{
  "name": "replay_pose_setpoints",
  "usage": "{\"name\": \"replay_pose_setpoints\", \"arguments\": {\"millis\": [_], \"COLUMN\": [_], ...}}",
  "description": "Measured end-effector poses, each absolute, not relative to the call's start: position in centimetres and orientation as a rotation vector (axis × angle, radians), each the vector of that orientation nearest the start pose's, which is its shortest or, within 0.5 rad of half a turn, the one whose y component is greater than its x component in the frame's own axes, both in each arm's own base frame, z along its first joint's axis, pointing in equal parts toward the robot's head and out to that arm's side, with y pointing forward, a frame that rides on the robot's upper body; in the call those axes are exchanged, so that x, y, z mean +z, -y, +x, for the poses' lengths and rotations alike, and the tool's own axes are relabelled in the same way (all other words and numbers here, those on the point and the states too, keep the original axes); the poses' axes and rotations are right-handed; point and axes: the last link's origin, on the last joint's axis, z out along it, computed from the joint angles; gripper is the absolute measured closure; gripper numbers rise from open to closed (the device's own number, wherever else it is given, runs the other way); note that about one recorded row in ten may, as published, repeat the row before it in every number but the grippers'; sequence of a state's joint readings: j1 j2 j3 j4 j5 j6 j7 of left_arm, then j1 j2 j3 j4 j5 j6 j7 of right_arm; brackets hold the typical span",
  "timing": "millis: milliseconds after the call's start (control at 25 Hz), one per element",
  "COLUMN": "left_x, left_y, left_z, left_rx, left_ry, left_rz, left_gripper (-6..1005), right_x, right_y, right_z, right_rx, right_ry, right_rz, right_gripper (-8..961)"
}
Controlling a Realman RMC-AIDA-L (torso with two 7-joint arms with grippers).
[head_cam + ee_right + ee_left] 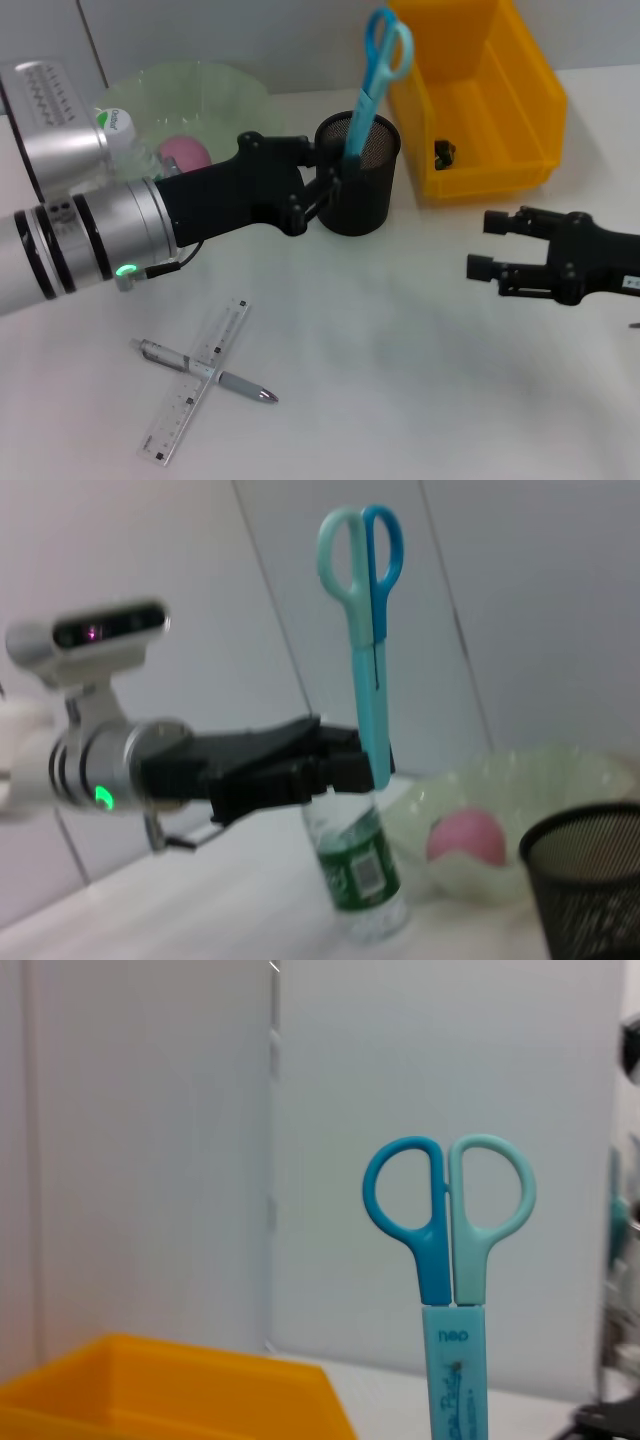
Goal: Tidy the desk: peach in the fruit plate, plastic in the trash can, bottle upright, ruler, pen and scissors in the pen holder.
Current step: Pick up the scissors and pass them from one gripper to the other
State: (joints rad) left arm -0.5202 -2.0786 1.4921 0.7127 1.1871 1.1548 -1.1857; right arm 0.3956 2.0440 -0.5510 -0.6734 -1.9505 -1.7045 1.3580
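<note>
The robot's left gripper has the scissors by the lower end [355, 146] that has to go into the pen holder, so the right gripper should take hold of them just below the handles [371, 94].
The blue scissors [378, 60] stand upright in their sheath, handles up, with my left gripper [334, 172] shut on the lower end. In the head view that end sits over the rim of the black mesh pen holder [372, 195]; in the right wrist view the scissors [366, 650] end above rim height, beside the pen holder [590, 880]. A clear ruler [190, 395] lies across a grey pen [240, 384] at the front left. The pink peach [186, 152] lies in the green fruit plate [215, 95]. The bottle [365, 875] stands upright. My right gripper [490, 246] hovers open at the right.
The yellow trash can [500, 60] stands behind the right gripper, right of the pen holder, with a small dark item [445, 152] inside. My left forearm [90, 235] stretches across the left side, in front of the plate and bottle.
</note>
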Motion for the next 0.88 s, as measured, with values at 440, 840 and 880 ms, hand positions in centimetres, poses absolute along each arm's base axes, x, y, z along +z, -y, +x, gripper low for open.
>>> {"name": "replay_pose_setpoints", "arguments": {"millis": [440,840,880], "left_x": [-8.7,-10.9,-11.1], "left_y": [-33.6,-32.6,-32.5], "left_z": [-17.1,-17.3,-17.5], "left_rx": [-1.042,-0.986,-0.972], "left_ry": [0.243,0.259,0.277], "left_rz": [-2.456,-2.323,-2.28], "left_gripper": [811,811,810], "right_x": [5.2,4.2,3.8], "right_y": [-28.6,-28.5,-28.6], "right_z": [30.0,29.2,29.0], "right_rx": [0.99,1.123,1.135], "right_ry": [-0.619,-0.518,-0.507], "right_rz": [-2.448,-2.361,-2.357], "right_gripper": [141,141,141]}}
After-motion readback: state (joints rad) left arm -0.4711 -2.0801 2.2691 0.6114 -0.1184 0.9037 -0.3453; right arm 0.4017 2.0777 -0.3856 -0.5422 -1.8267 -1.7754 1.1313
